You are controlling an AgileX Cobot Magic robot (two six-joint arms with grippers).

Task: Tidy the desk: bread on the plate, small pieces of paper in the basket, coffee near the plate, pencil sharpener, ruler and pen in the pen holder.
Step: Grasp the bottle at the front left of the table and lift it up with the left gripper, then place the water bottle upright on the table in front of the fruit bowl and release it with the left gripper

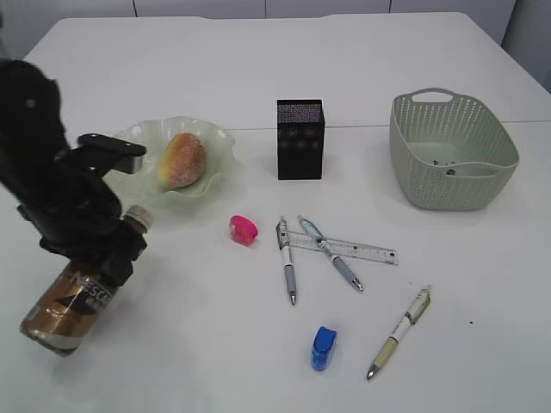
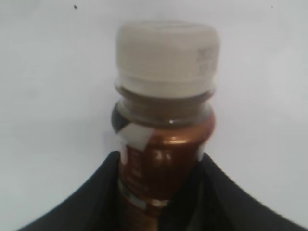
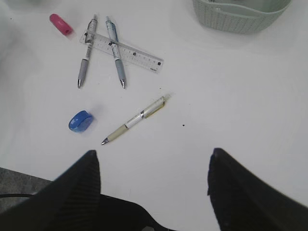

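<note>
Next, my left gripper turns the coffee bottle upright before it stands the bottle beside the plate, because the bottle is leaning over in it with the bottle's base (image 1: 53,329) off to the side.
My left gripper (image 1: 95,249) is shut on the brown coffee bottle (image 1: 71,297), which leans with its white cap (image 2: 166,57) toward the plate. In the left wrist view the black jaws of the left gripper (image 2: 161,192) press both sides of the bottle's body. The bread (image 1: 182,160) lies on the pale green plate (image 1: 219,142). Between the black pen holder (image 1: 300,139) and the table's front lie a pink sharpener (image 1: 244,229), a blue sharpener (image 1: 324,348), a clear ruler (image 1: 344,248) and three pens (image 1: 287,258) (image 1: 331,254) (image 1: 400,331). My right gripper (image 3: 154,159) hangs open above bare table.
The green basket (image 1: 439,185) stands at the right; specks on its floor are too small to identify. Two pens cross the ruler (image 3: 130,52). The third pen (image 3: 137,119) and the blue sharpener (image 3: 80,121) lie nearest the right gripper.
</note>
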